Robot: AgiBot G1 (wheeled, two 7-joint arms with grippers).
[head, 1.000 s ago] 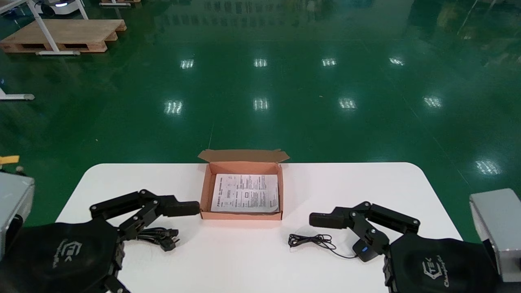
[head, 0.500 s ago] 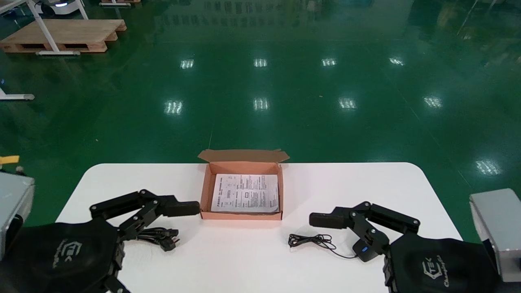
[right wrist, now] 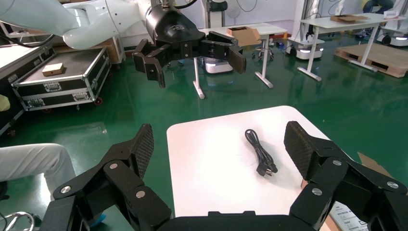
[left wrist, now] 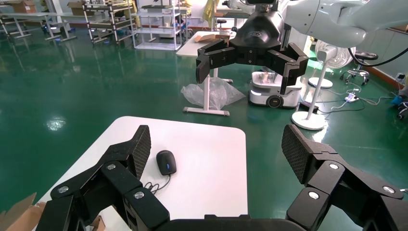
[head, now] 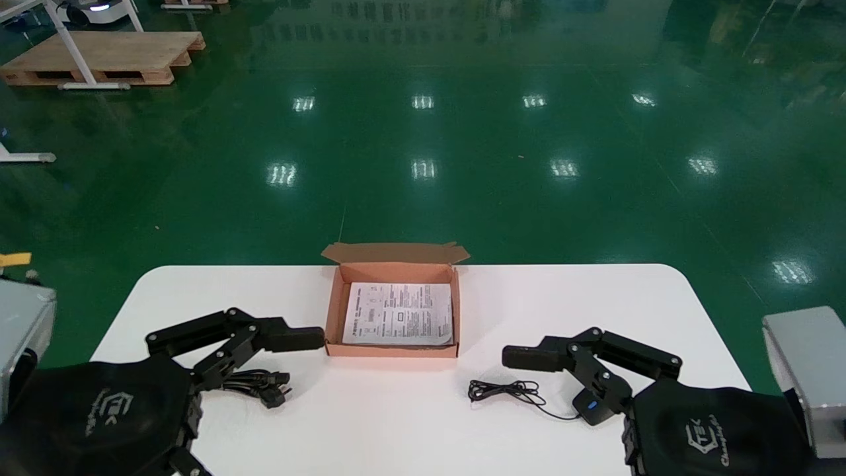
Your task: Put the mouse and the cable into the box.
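Note:
My gripper will make the mouse (head: pixel 592 406) follow and swing from the thin cord (head: pixel 556 415) when it carries the coiled bundle, because the cord joins the bundle to the mouse.
An open cardboard box (head: pixel 391 351) with a printed sheet inside stands at the middle of the white table (head: pixel 396 430). A bundled black power cable (head: pixel 261 385) lies left of it, also shown in the right wrist view (right wrist: pixel 260 152). The black mouse (head: pixel 593 406) with its thin cord (head: pixel 505 391) lies right of the box, also shown in the left wrist view (left wrist: pixel 166 162). My left gripper (left wrist: pixel 216 149) hangs open above the power cable. My right gripper (right wrist: pixel 221 149) hangs open above the mouse and hides part of it. Neither gripper holds anything.
Grey metal parts of my arms show at the picture's left (head: pixel 23 324) and right (head: pixel 806 370) edges. Green floor lies beyond the table's far edge, with a wooden pallet (head: pixel 99 59) far off at the left.

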